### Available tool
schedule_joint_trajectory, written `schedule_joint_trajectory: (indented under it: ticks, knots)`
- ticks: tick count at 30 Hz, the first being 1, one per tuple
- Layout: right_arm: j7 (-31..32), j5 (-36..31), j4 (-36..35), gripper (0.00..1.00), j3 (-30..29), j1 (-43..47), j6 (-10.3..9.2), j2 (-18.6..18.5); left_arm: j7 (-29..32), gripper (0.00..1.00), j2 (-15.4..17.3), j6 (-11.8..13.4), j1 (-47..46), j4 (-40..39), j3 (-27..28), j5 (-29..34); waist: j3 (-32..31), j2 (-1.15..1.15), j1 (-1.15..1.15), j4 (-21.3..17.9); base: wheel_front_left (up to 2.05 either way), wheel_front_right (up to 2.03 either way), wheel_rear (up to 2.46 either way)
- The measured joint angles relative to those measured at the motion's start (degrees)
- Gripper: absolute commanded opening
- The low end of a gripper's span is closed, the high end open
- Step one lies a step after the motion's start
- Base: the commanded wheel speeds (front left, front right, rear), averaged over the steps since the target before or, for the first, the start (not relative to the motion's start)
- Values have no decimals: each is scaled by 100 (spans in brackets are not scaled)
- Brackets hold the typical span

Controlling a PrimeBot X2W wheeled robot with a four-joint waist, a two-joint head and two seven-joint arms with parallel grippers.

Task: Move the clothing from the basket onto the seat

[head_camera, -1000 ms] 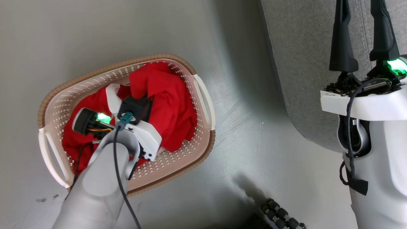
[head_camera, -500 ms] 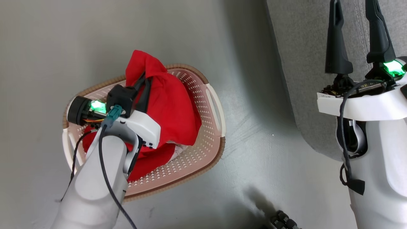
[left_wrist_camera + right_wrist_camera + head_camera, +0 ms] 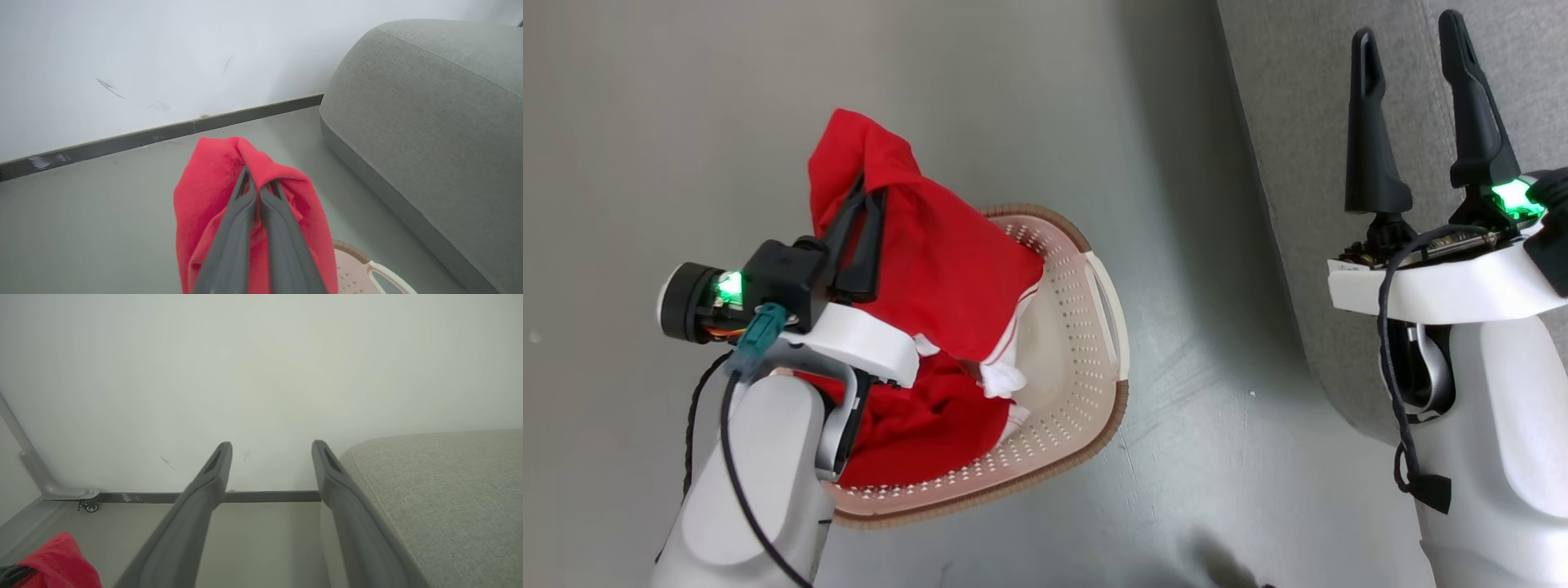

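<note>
My gripper will lift the red garment [image 3: 949, 256], which will come away alone, because the red clothing below shows its own white edge [image 3: 1014, 422] under the hanging hem.
My left gripper [image 3: 866, 200] is shut on a bright red garment [image 3: 931, 269], lifted above the cream basket [image 3: 1086, 359]; its white-trimmed hem hangs down into the basket. In the left wrist view the two fingers [image 3: 235, 228] pinch the red cloth [image 3: 196, 212] near its top fold. More red clothing [image 3: 923, 437] lies in the basket below. The grey seat [image 3: 1307, 122] rises at the right, also in the left wrist view [image 3: 429, 122]. My right gripper [image 3: 1413, 45] stands open over the seat's edge, holding nothing; its fingers [image 3: 204, 490] are spread wide.
Grey floor [image 3: 686, 122] surrounds the basket. A white wall with a dark skirting board [image 3: 163, 132] stands beyond. A metal frame foot with a small castor [image 3: 88, 498] sits at the wall's base on the left. The basket rim [image 3: 367, 265] shows below the held garment.
My left gripper has risen out of the basket with a red garment pinched in it. The head camera has shifted, so the basket sits further right and lower.
</note>
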Motion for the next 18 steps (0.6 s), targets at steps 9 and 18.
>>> schedule_joint_trajectory:
  ticks: [9,18]
  knots:
    - [0,-59,75,100,79,152,0,-105,-5,0,57,58,327,-783,347,-190,-483,0,0,184,0,0,0]
    - [0,-233,235,100,388,418,0,-307,-7,0,174,41,686,-1256,504,-250,-1090,0,0,359,0,0,0]
